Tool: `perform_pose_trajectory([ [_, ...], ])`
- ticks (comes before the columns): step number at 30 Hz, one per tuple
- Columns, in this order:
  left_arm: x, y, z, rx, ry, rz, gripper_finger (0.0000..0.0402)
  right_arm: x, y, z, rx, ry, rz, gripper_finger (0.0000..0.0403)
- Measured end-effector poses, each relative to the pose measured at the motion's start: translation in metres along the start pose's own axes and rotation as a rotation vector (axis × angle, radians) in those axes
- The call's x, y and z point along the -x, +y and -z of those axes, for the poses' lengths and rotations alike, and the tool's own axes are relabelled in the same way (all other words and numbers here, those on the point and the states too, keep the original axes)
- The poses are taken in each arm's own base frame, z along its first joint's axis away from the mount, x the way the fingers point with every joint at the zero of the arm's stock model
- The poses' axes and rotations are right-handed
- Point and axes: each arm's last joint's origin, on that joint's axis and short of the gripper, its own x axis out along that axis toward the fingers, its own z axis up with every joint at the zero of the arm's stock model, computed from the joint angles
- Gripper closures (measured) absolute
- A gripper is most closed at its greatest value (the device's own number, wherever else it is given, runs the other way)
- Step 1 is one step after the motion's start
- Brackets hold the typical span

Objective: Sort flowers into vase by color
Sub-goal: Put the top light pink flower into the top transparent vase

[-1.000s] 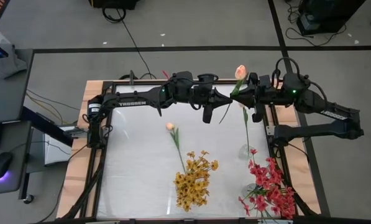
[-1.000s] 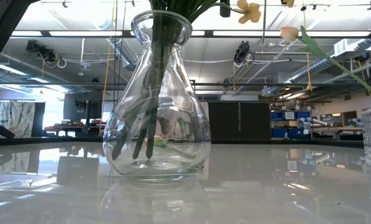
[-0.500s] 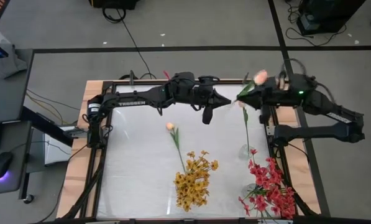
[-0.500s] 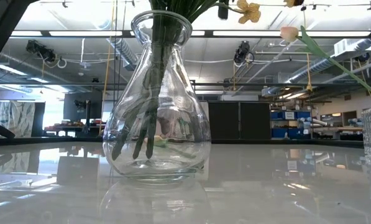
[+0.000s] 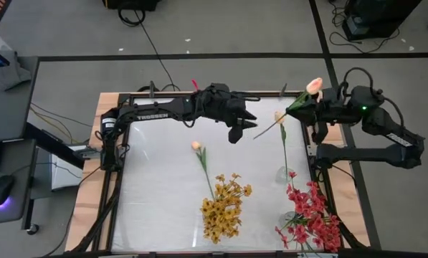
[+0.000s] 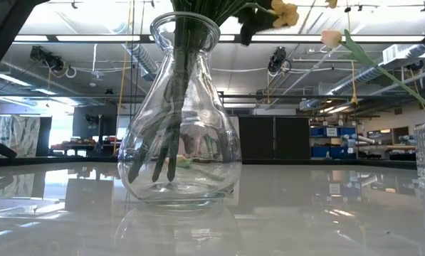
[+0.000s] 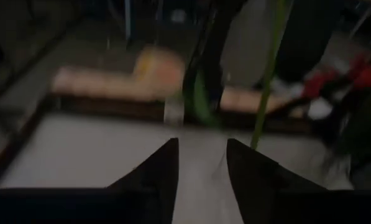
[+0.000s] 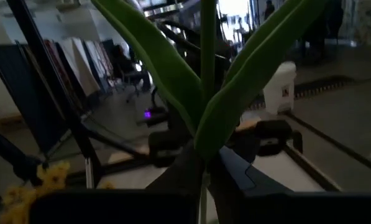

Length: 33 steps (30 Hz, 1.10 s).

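The tulip's stem (image 5: 268,129) leans toward my left gripper, so my left gripper should move back while my right gripper turns the stem down toward the small glass vase (image 5: 282,174).
My right gripper (image 5: 300,109) is shut on a peach tulip (image 5: 314,86) above the table's far right. The tulip's green stem slants down to its free end (image 5: 257,136). Just left of that end is my left gripper (image 5: 244,127), open (image 7: 201,144), with nothing between its fingers. A big glass vase (image 6: 180,107) holds the yellow cluster (image 5: 224,208). A second tulip (image 5: 196,145) leans out from that cluster. A third tulip (image 5: 278,116) stands in a small glass vase (image 5: 284,173). The red cluster (image 5: 310,215) is at the near right. My right gripper pinches the tulip's stem (image 8: 202,155) between its two fingers, just below where the long leaves branch off. The fingers come level from the table's right side and lie across the stem. The flower is lifted clear and slants, with the bud up to the far right and the stem end low to the left.
A dark frame (image 5: 199,97) runs around the white tabletop (image 5: 163,179). The right arm's base and mount (image 5: 357,152) stand at the right edge. Bare tabletop lies at the left and centre.
My right gripper has gone toward the table's right edge with the tulip, drawing it away from my left gripper. The bud has swung right and the stem now slants flatter. My left gripper has tipped downward and sunk a little.
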Motion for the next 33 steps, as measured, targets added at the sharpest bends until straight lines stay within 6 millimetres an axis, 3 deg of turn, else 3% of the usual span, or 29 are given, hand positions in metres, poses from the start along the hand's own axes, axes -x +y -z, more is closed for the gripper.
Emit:
perform_pose_trajectory([
  [4, 0.009, 0.007, 0.019, 0.042, 0.223, -0.016, 0.0244, 0.010, 0.001, 0.004, -0.023, 0.026, 0.010, 0.0368],
  [13, 0.045, 0.004, 0.049, 0.006, 0.662, 0.021, 0.0241, 0.022, 0.003, 0.004, -0.070, -0.005, 0.048, 0.0368],
  [17, 0.057, 0.006, 0.042, -0.001, 0.648, 0.035, 0.0241, 0.021, 0.002, 0.004, -0.092, -0.005, 0.065, 0.0368],
  [24, 0.091, 0.009, 0.004, -0.031, 0.417, 0.023, 0.0241, 0.022, 0.002, 0.003, -0.117, -0.018, 0.066, 0.0368],
  [30, 0.116, 0.022, 0.013, -0.003, 0.324, -0.016, 0.0241, 0.023, 0.002, 0.003, -0.138, -0.023, 0.064, 0.0368],
  [33, 0.133, 0.020, 0.024, 0.008, 0.252, -0.030, 0.0241, 0.022, 0.002, 0.003, -0.150, -0.021, 0.062, 0.0368],
])
